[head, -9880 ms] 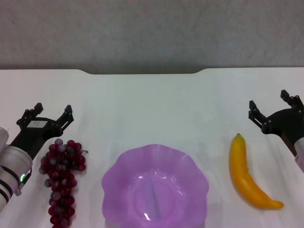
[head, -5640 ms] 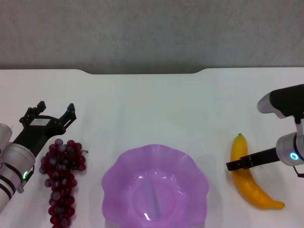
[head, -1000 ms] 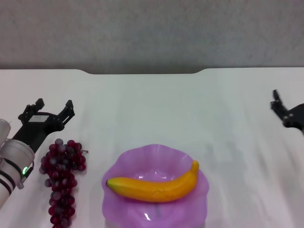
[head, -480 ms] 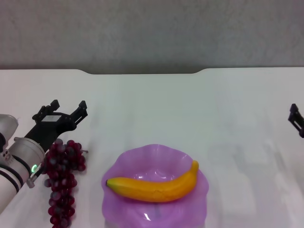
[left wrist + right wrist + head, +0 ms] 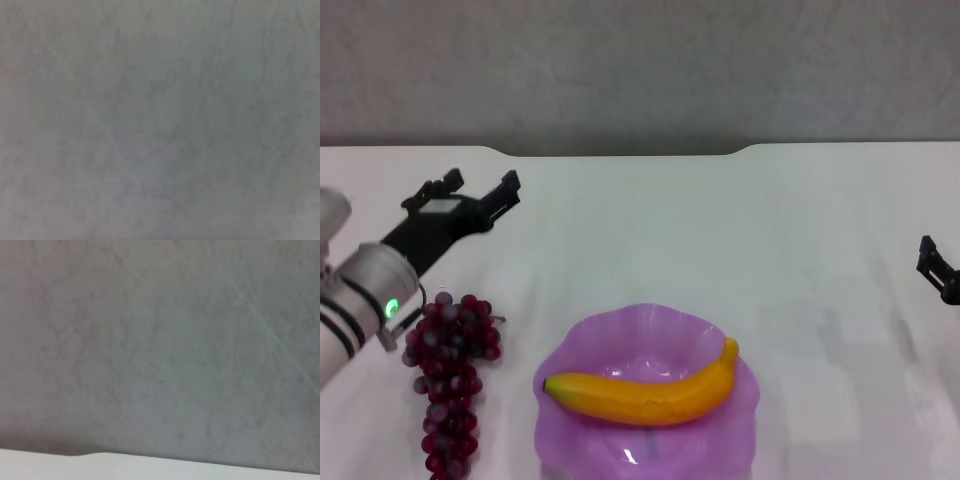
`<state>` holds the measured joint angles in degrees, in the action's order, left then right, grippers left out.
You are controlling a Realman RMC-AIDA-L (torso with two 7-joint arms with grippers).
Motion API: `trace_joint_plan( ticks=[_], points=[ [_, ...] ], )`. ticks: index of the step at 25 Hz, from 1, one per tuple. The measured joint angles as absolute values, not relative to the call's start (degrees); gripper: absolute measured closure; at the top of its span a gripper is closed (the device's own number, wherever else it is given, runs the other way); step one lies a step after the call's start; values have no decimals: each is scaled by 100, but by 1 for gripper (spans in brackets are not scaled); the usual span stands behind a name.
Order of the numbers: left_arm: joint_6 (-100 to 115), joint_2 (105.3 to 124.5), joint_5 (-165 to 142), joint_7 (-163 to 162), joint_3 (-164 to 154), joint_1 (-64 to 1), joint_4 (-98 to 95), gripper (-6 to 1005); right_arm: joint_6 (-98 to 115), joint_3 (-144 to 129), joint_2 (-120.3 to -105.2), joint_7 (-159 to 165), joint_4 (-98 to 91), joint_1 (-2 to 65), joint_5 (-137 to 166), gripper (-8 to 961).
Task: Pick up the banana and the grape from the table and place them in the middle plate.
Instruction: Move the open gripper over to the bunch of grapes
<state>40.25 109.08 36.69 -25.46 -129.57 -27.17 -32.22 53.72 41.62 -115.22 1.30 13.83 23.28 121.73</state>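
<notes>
My open left gripper is reaching high past the grape's far end (image 5: 460, 304) toward the wall. It should therefore pull back and come down onto the grape's wide part (image 5: 454, 332).
The banana (image 5: 645, 392) lies across the middle plate (image 5: 620, 318), a translucent purple plate with a wavy rim near the front of the white table (image 5: 720, 220). The grape (image 5: 450, 375), a dark red bunch, lies on the table to the left of the plate. My left gripper (image 5: 480, 184) is open and empty, raised beyond the far end of the bunch and apart from it. My right gripper (image 5: 937, 268) shows only partly at the right edge, far from the plate. Both wrist views show neither fruit.
A grey wall stands behind the table's notched far edge (image 5: 620, 152). The left wrist view shows only grey wall. The right wrist view shows grey wall and a strip of the table edge (image 5: 150, 467).
The right gripper carried the banana from the table's right side into the plate, then withdrew to the right edge. In the last second the left gripper rose and moved farther back, away from the grapes.
</notes>
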Motion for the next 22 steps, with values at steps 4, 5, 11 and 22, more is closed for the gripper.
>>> trace_joint_plan(
  ticks=[4, 5, 11, 22],
  points=[
    [2291, 10435, 3241, -2510, -12404, -2537, -4690, 117, 5355, 4141, -11522, 40, 1328, 2345, 12173, 74],
    [1807, 10379, 3077, -2507, -12194, -2483, -5012, 117, 5344, 4141, -11522, 34, 1323, 2346, 12172, 73],
    [-1502, 10561, 2060, -1730, -10780, -1922, -7125, 118, 5279, 4139, -11523, 18, 1333, 2356, 12172, 73],
    [-6530, 11600, 2777, 1520, -8374, -1971, -9113, 120, 4949, 4126, -11522, -247, 1424, 2492, 12172, 74]
  ],
)
